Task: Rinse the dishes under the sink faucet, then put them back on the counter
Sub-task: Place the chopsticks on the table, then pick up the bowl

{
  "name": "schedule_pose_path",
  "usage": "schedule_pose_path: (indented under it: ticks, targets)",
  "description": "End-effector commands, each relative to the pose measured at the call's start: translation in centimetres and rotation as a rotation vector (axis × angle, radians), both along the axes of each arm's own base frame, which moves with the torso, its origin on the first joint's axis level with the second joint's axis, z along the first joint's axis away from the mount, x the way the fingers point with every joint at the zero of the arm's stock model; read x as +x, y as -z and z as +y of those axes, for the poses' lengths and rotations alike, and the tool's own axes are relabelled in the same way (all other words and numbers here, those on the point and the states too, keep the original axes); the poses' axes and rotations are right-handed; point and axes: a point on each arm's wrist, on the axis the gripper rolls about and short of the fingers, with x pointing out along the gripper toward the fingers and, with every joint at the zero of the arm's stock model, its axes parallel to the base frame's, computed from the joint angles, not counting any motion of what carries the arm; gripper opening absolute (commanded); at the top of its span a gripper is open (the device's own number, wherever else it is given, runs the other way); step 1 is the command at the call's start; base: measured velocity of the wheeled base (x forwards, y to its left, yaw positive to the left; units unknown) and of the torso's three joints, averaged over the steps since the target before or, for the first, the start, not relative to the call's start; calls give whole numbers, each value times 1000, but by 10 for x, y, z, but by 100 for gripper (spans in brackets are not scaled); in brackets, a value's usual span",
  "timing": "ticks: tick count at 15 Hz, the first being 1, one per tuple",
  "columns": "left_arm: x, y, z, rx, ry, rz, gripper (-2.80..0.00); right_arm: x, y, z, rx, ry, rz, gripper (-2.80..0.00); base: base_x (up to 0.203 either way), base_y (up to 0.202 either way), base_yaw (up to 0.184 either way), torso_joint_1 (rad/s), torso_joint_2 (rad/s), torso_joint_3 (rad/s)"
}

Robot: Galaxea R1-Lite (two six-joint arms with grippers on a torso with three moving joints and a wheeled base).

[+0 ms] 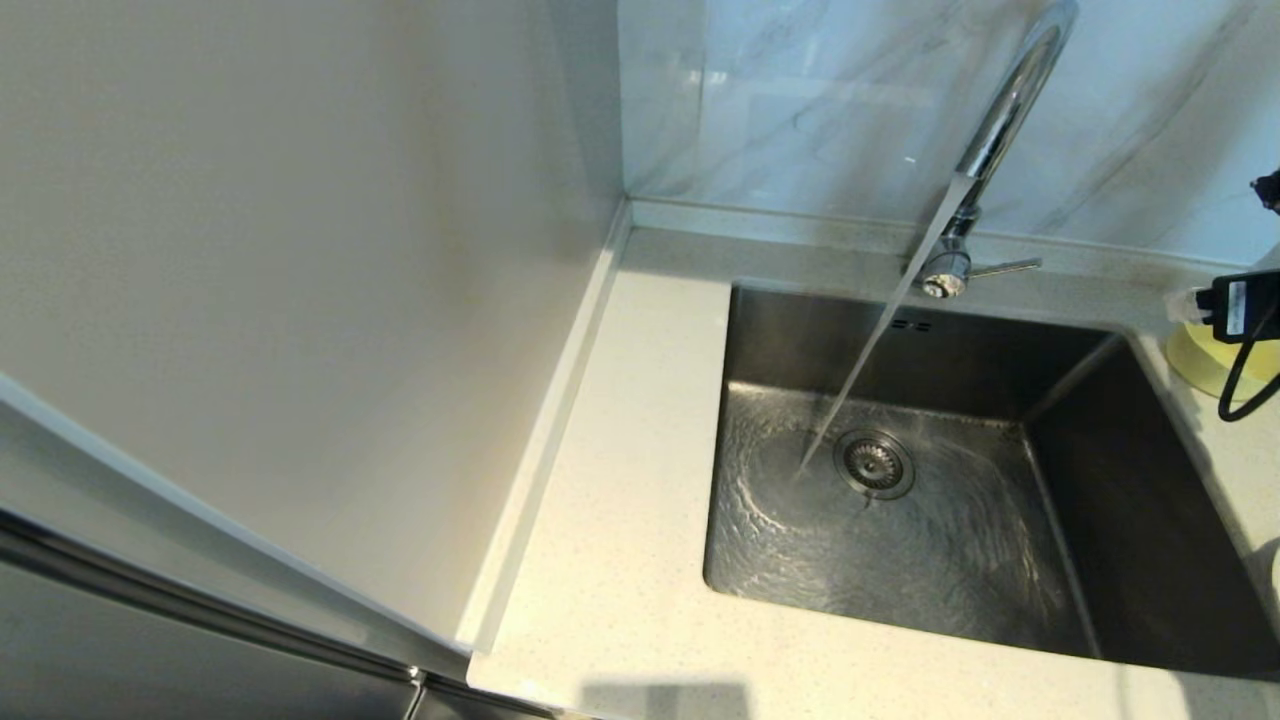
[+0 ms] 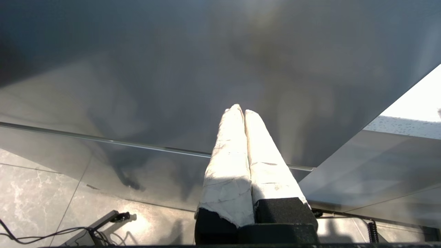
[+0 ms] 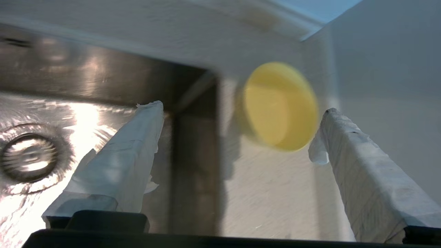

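The robot's right gripper has the whole pale-yellow bowl (image 3: 281, 106) between its fingers, so it should move toward the sink and straddle the bowl's sink-side rim (image 3: 244, 105) with one finger inside.
Water runs from the chrome faucet (image 1: 1010, 110) into the steel sink (image 1: 940, 560), swirling around the strainer drain (image 1: 874, 463). The pale-yellow bowl (image 1: 1215, 360) stands on the counter (image 1: 640, 450) right of the sink, partly hidden by a black part of my right arm (image 1: 1240, 300). In the right wrist view my right gripper (image 3: 241, 108) is open wide, a little short of the bowl (image 3: 279, 106), which lies ahead between the fingertips, untouched. The sink corner (image 3: 69, 79) is beside it. My left gripper (image 2: 241, 110) is shut on nothing, parked in front of the grey cabinet left of the counter. Plate and chopstick are out of view.
A beige side wall (image 1: 300, 250) bounds the counter on the left, and the grey-veined marble wall (image 1: 800, 100) stands behind. The faucet's thin lever (image 1: 1005, 267) points right. A black cable (image 1: 1245, 385) hangs from my right arm over the bowl.
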Motion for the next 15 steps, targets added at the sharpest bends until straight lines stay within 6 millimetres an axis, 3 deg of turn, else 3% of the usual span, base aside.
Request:
schedule_pose_path:
  ticks: [1, 3, 5, 9, 11, 15]
  targets:
    - [0, 0, 0, 0, -1, 0, -280, 22, 10, -16, -70, 26, 64, 0, 0, 0, 0, 0, 0, 0]
    - [0, 0, 0, 0, -1, 0, -280, 27, -6, -38, -223, 42, 88, 0, 0, 0, 0, 0, 0, 0]
    - [0, 0, 0, 0, -1, 0, -280, 29, -20, -50, -254, 13, 144, 0, 0, 0, 0, 0, 0, 0]
    - [0, 0, 0, 0, -1, 0, -280, 13, -43, -54, -141, -97, 427, 0, 0, 0, 0, 0, 0, 0]
    - [0, 0, 0, 0, -1, 0, -280, 13, -35, -59, -80, -123, 533, 0, 0, 0, 0, 0, 0, 0]
    - [0, 0, 0, 0, -1, 0, -280, 29, -12, -65, 84, -96, 531, 0, 0, 0, 0, 0, 0, 0]
